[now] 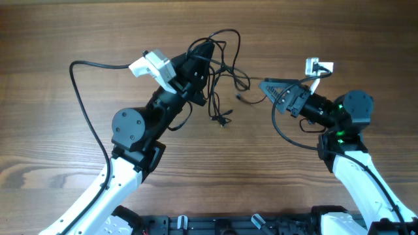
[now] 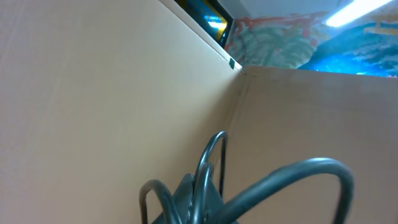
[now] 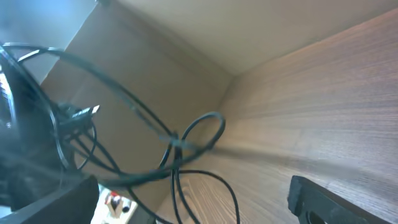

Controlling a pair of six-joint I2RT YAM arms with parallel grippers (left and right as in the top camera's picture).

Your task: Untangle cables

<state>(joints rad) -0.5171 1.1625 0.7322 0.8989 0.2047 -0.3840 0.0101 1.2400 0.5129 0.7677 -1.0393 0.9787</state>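
Note:
The cable loop (image 1: pixel 243 83) stops short of my right gripper's open fingers as it hangs. My right gripper should therefore go in to the crossed strands of cable (image 1: pixel 223 68) and pull one of them away from my left gripper.
The cables (image 1: pixel 225 72) form a loose black tangle above the table's middle back, with loops rising and plug ends (image 1: pixel 223 120) hanging in the air above the wood. My left gripper (image 1: pixel 206 52) is shut on the cables at the tangle's upper left. In the left wrist view its fingertips (image 2: pixel 198 198) pinch a strand, and a cable loop (image 2: pixel 298 174) arches to the right. My right gripper (image 1: pixel 266 87) stands open just right of the tangle. In the right wrist view the cables (image 3: pixel 177 146) cross ahead of it, and a strand runs down between its fingers (image 3: pixel 320 199).
A thicker black cord (image 1: pixel 88 111) runs from the left arm's white wrist unit (image 1: pixel 151 65) down the left side. The right arm's white wrist unit (image 1: pixel 318 66) sits at the back right. Brown board walls (image 2: pixel 93 93) enclose the far side of the wooden table (image 1: pixel 65 39).

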